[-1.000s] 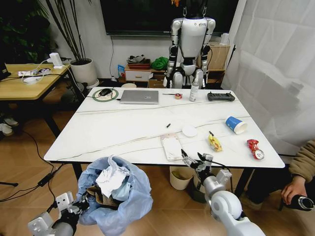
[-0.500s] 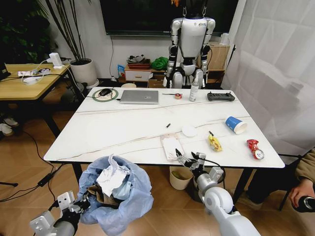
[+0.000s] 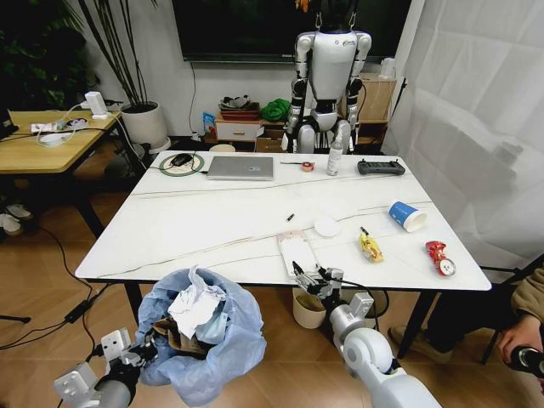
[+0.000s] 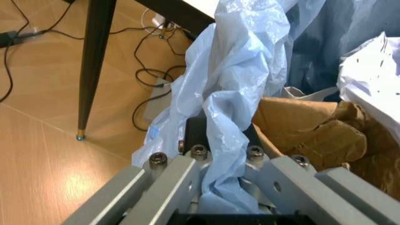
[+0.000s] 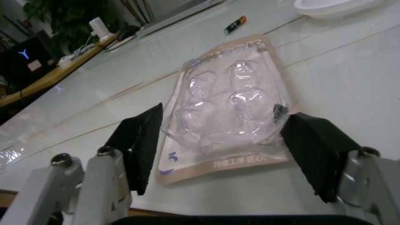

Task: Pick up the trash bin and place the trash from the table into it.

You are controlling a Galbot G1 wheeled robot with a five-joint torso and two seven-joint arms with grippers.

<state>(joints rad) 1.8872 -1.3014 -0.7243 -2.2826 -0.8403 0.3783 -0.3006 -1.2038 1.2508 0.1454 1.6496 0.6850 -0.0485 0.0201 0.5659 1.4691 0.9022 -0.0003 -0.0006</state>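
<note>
The clear plastic tray (image 3: 297, 252) has the printed card lined up under it, so the card will come along and stay straight when I lift the tray.
The trash bin (image 3: 204, 336), wrapped in a baggy light-blue liner, hangs below the table's front edge (image 3: 212, 277). My left gripper (image 3: 140, 349) is shut on its rim and liner (image 4: 231, 108). White tissues (image 3: 194, 308) and brown cardboard (image 4: 312, 136) lie inside. My right gripper (image 3: 309, 277) is open at the front edge, its pads (image 5: 141, 140) on either side of the near end of the clear plastic tray (image 5: 231, 101), which lies flat on the table (image 3: 297, 252). Farther right lie a yellow wrapper (image 3: 371, 246), a blue paper cup (image 3: 408, 216) and a red can (image 3: 440, 257).
A laptop (image 3: 241, 167), a bottle (image 3: 336, 157) and a black controller (image 3: 382, 167) sit at the table's far side, with a humanoid robot (image 3: 331, 76) behind. A cream bucket (image 3: 309, 309) stands under the table. A person's hand (image 3: 514, 327) is at the right.
My right gripper has slid left along the table's front edge until the clear plastic tray lies between its open fingers. The left gripper still holds the bin, barely moved.
</note>
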